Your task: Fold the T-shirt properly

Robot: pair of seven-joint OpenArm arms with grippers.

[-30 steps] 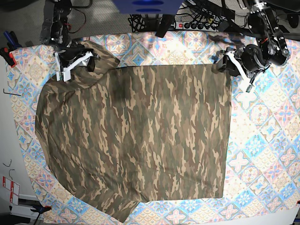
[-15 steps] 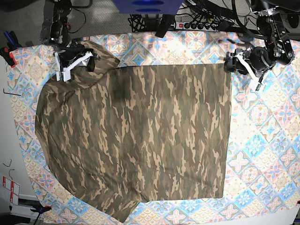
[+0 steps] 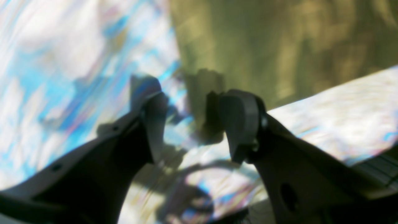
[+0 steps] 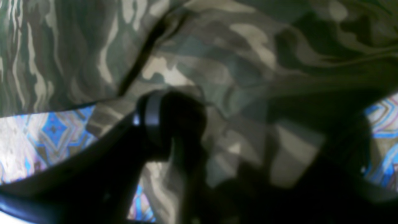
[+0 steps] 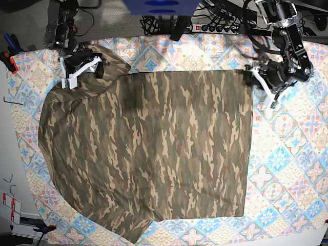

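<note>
Next, my left gripper moves back inward and pinches the T-shirt's near corner (image 5: 242, 76) before I fold the T-shirt, since its open fingers reach past the T-shirt's side edge (image 5: 252, 94).
The camouflage T-shirt (image 5: 148, 148) lies spread flat on the tile-patterned tablecloth (image 5: 287, 154), with one sleeve bunched up at the far left corner. My right gripper (image 5: 97, 68) sits on that bunched sleeve. In the right wrist view its fingers (image 4: 154, 121) stand apart, with folds of the T-shirt (image 4: 233, 46) lying between and beneath them. My left gripper (image 5: 256, 77) hovers just off the shirt's far right corner. In the blurred left wrist view the left gripper (image 3: 192, 124) is open and empty over the cloth, and the T-shirt (image 3: 279, 46) edge lies just beyond its tips.
A power strip (image 5: 215, 25) and cables run behind the table's far edge. A red clamp (image 5: 7, 59) grips the cloth at the left edge. Bare tablecloth stretches to the right of the shirt, and the floor shows at the bottom left.
My left gripper swung out to the right, then came back down toward the shirt's far right corner. The right arm and the shirt have not moved.
</note>
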